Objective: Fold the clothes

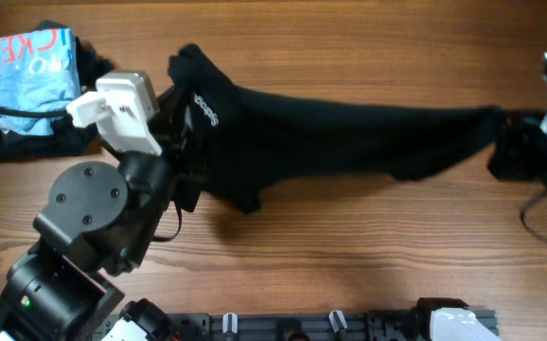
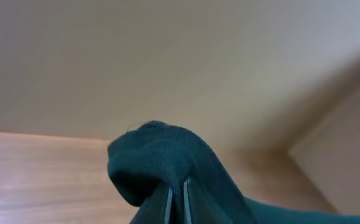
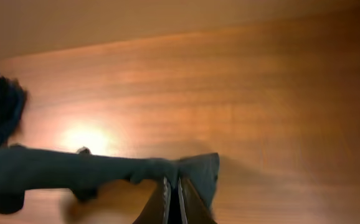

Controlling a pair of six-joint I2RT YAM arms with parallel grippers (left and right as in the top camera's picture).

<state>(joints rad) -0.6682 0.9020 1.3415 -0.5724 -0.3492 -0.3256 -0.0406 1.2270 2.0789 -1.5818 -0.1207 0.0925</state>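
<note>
My left gripper holds the T-shirt by a bunched fold (image 1: 196, 66) that flops over; next I lay it down and spread it by taking a loose corner.
The clothes (image 1: 349, 133), a black T-shirt with small white lettering (image 1: 204, 109), hang stretched in a long band above the wooden table between both grippers. My left gripper (image 1: 174, 133) holds the left end. In the left wrist view its fingers (image 2: 177, 202) are shut on a bunched fold of the fabric (image 2: 161, 155). My right gripper (image 1: 510, 147) holds the right end. In the right wrist view it (image 3: 172, 193) is shut on a corner of the shirt (image 3: 55, 171), which trails off to the left.
A light-blue garment with red lettering (image 1: 27, 62) lies on a dark heap (image 1: 27, 142) at the back left corner. The left arm's raised forearm (image 1: 65, 265) fills the front left. A black rail (image 1: 349, 327) runs along the front edge.
</note>
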